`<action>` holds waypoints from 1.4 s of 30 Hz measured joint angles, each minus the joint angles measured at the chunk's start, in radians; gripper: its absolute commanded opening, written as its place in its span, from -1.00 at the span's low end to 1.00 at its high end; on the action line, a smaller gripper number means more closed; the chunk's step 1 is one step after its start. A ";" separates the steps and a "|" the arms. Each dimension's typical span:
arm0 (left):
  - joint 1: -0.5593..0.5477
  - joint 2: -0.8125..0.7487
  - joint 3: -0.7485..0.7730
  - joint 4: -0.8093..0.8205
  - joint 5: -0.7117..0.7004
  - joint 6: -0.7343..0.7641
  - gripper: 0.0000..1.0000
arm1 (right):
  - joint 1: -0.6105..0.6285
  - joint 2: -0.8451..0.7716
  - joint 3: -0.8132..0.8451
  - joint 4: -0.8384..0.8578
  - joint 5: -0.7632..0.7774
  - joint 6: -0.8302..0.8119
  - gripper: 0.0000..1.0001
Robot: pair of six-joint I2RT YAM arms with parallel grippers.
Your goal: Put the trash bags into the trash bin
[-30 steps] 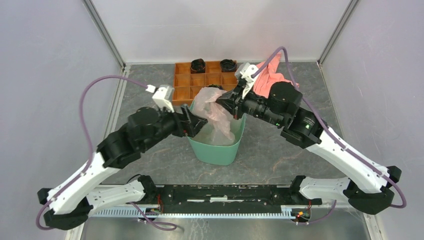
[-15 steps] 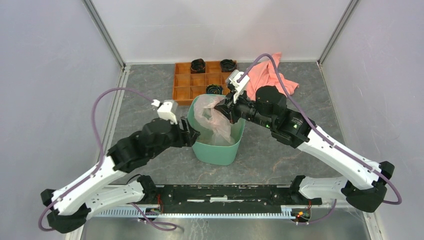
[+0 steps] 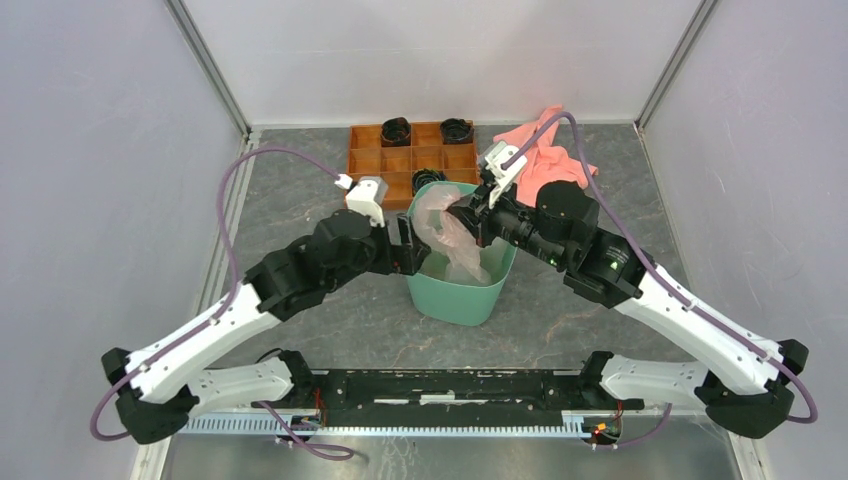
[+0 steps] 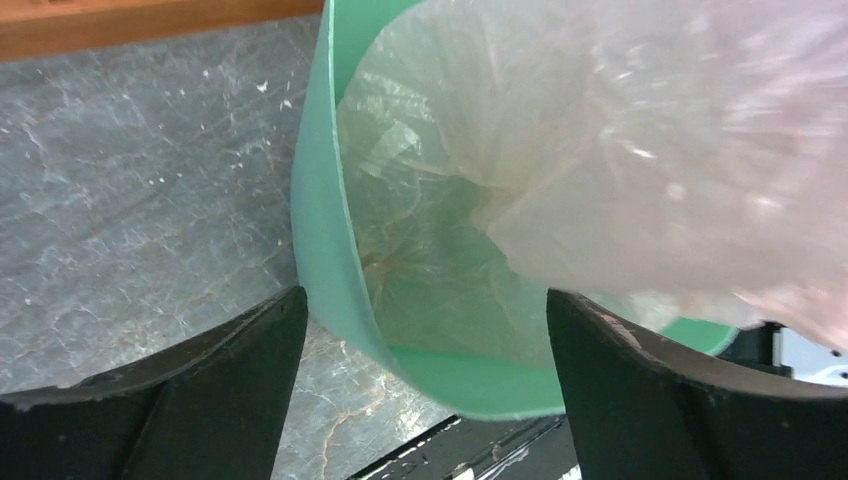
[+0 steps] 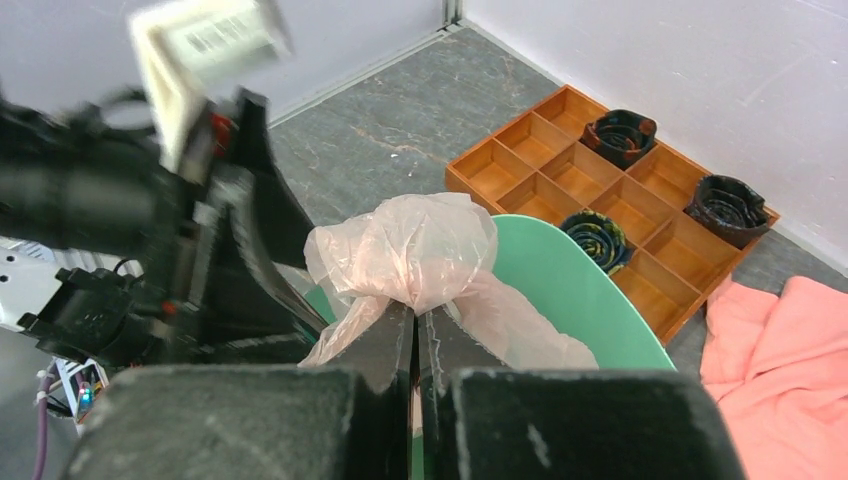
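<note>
The trash bag's top (image 5: 405,245) is bunched up in my right gripper, so my left gripper should take the bunched top, and then my right gripper should take the bag's loose side (image 5: 530,325) to open the bag.
The mint-green trash bin (image 3: 462,292) stands mid-table. The pale pink trash bag (image 3: 446,226) hangs partly inside it, its top bunched above the rim. My right gripper (image 3: 472,214) is shut on that bunched top, above the bin's far right rim; in the right wrist view it (image 5: 415,310) pinches the bag (image 5: 410,243) over the bin (image 5: 575,292). My left gripper (image 3: 413,250) is open at the bin's left wall. In the left wrist view the gripper (image 4: 425,335) straddles the bin wall (image 4: 322,230) without clamping it, with the bag (image 4: 620,150) inside.
The orange compartmented tray (image 3: 372,160) holds three dark coiled items behind the bin; it also shows in the right wrist view (image 5: 560,170). A salmon-pink towel (image 3: 545,150) lies at the back right. Grey walls enclose the table on three sides.
The bin has shifted right on the table with my left gripper against its left wall. My right gripper has moved down, still holding the bag.
</note>
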 measured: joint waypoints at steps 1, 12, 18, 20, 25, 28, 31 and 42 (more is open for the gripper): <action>0.000 -0.015 0.015 -0.016 -0.003 0.005 0.99 | 0.000 -0.008 -0.006 0.000 0.006 -0.002 -0.99; 0.000 -0.132 0.267 -0.007 0.107 0.026 0.98 | 0.000 -0.033 -0.047 0.023 -0.023 -0.027 -0.91; 0.000 0.002 0.335 0.027 0.117 0.031 0.70 | 0.000 -0.038 -0.047 0.048 -0.060 -0.019 -0.89; 0.000 0.057 0.334 0.014 0.119 0.031 0.60 | 0.000 -0.043 -0.047 0.052 -0.070 -0.016 -0.89; 0.000 0.101 0.328 -0.003 0.147 0.031 0.07 | 0.000 -0.053 -0.047 0.051 -0.074 -0.015 -0.88; 0.000 0.090 0.317 0.000 0.156 0.033 -0.39 | 0.000 -0.054 -0.047 0.051 -0.074 -0.012 -0.56; 0.000 0.068 0.301 0.002 0.148 0.032 -0.63 | 0.000 -0.058 -0.047 0.047 -0.074 -0.009 -0.21; 0.000 -0.167 0.042 0.173 0.142 0.031 -0.93 | 0.000 -0.198 -0.050 -0.060 0.011 -0.024 0.49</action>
